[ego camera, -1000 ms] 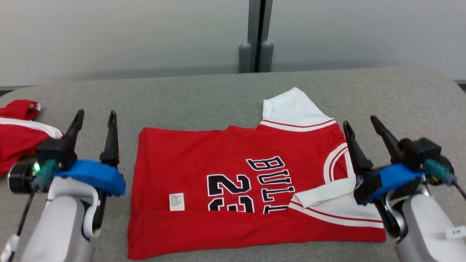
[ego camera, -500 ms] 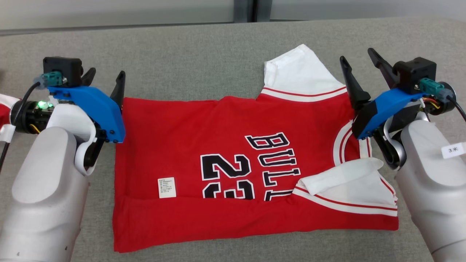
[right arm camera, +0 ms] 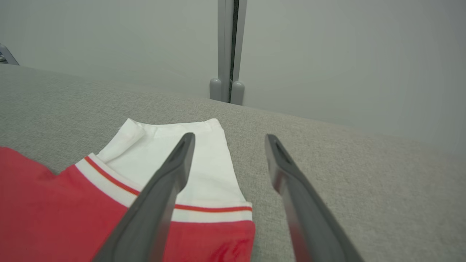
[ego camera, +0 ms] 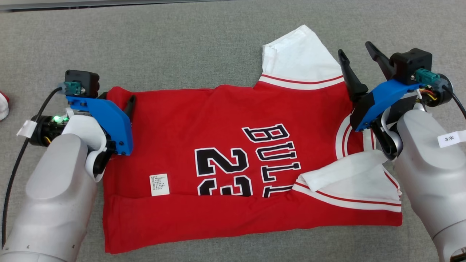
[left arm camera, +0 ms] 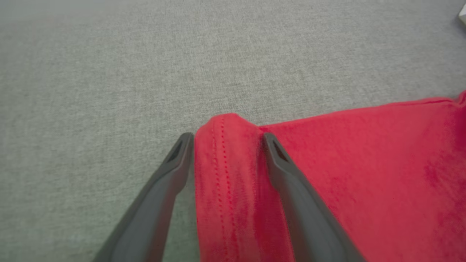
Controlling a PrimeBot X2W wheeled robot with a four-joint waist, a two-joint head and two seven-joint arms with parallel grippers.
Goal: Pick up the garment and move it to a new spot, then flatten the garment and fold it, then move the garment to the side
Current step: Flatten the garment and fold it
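Observation:
My gripper will fold the far white sleeve inward, and the jersey's far side (ego camera: 209, 98) should come along and cover most of the lettering, because a striped band (ego camera: 302, 83) joins them.
The garment (ego camera: 218, 120) is a red jersey with white sleeves and black lettering, lying flat on the grey table with its near hem folded up. My left gripper (ego camera: 116, 99) points down at the jersey's far left corner. In the left wrist view the open left gripper (left arm camera: 225, 140) straddles that red corner (left arm camera: 233, 182), one finger on the cloth and one on the table. My right gripper (ego camera: 354, 49) hovers open just right of the far white sleeve (ego camera: 298, 54). In the right wrist view the right gripper (right arm camera: 230, 137) holds nothing, and the sleeve (right arm camera: 153, 145) lies below its left finger.
A scrap of another red and white garment (ego camera: 3, 103) shows at the left edge. The grey table (ego camera: 182, 43) stretches beyond the jersey. The right wrist view shows a pale wall with a grey post (right arm camera: 225, 54) behind the table's far edge.
The head camera has tilted down. My left gripper has moved from beside the jersey onto its far left corner and tipped downward. My right gripper has edged forward beside the far sleeve.

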